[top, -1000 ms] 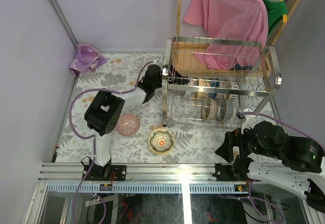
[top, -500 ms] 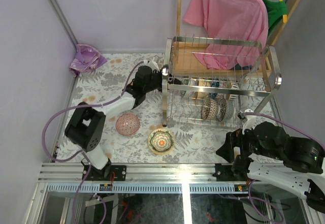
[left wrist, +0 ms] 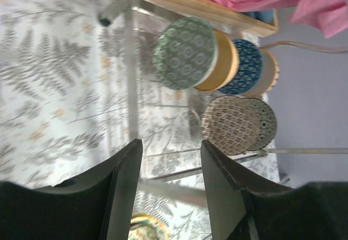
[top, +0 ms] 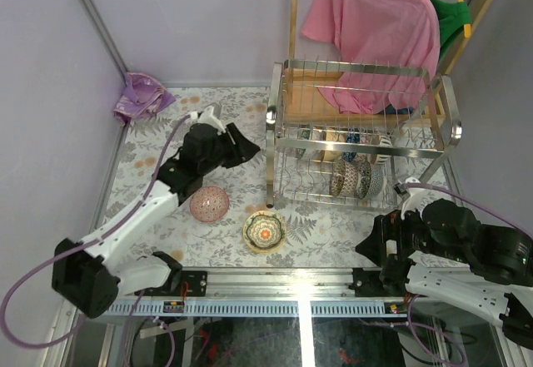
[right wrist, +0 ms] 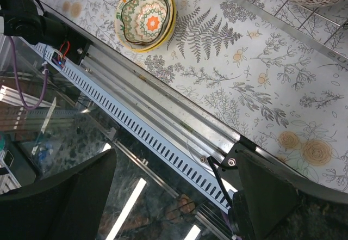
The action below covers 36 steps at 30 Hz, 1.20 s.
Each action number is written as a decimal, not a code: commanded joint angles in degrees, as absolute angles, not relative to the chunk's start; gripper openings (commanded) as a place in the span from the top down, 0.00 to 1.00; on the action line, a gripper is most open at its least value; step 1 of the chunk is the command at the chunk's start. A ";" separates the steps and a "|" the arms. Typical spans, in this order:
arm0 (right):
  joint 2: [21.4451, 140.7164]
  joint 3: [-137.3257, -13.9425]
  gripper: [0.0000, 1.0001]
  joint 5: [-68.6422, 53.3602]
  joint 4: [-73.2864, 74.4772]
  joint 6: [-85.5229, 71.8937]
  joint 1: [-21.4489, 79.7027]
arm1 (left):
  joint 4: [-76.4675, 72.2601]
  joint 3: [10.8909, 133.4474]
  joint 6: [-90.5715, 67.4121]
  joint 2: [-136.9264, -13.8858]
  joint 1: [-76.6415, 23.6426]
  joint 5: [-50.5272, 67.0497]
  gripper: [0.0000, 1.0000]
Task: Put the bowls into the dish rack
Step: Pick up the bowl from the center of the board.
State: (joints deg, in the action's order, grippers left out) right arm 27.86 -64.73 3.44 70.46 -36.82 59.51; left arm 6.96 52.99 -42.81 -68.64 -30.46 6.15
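The pink bowl (top: 209, 204) lies clear of the yellow-rimmed bowl, so my left gripper should stay open, keep going to the pink bowl's rack-side rim (top: 226, 203) and close there.
The steel dish rack (top: 276, 126) stands at the back right and holds several patterned bowls (top: 351, 178) on edge. In the left wrist view I see a green bowl (left wrist: 184, 53) and a brown one (left wrist: 231, 124) behind the rack's post (left wrist: 130, 87). On the table lie an upright pink bowl (top: 209, 203) and a yellow-rimmed bowl (top: 264, 231) (right wrist: 145, 16). My left gripper (top: 240, 146) (left wrist: 171, 161) hovers open and empty just left of the rack. My right gripper (top: 372, 248) (right wrist: 174, 169) is wide open and empty over the table's near rail.
A wooden clothes stand with a pink shirt (top: 375, 17) rises behind the rack. A crumpled purple cloth (top: 141, 96) lies in the back left corner. The metal rail (right wrist: 179, 125) runs along the table's near edge.
The left arm has drawn back leftward from the rack's left side and risen higher over the table, its gripper empty. The right arm has stayed put.
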 commanded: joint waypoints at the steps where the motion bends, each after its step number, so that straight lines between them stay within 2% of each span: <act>1: 28.15 -67.33 0.01 -0.50 72.10 -35.16 59.50 | 25.81 50.75 -40.52 -63.04 -31.17 -2.38 0.53; 17: 26.24 -65.91 0.01 -0.97 72.18 -36.14 59.50 | 37.63 42.82 -43.08 -62.51 -35.61 -14.05 0.54; 30: 25.08 -65.70 0.01 -1.39 72.27 -36.69 59.50 | 41.74 45.44 -47.14 -75.49 -43.83 -23.79 0.53; 33: 24.64 -66.13 0.01 -0.98 73.15 -36.92 59.49 | 41.52 45.62 -47.63 -77.21 -44.04 -24.60 0.59; 36: 24.18 -66.02 0.01 -0.89 73.36 -37.09 59.48 | 40.92 46.17 -47.26 -78.47 -44.03 -24.74 0.71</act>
State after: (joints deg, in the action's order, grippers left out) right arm 24.93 -64.66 3.38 71.50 -38.26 59.51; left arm 40.60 43.72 -46.17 -77.41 -43.68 -20.84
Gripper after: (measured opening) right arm 0.993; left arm 0.354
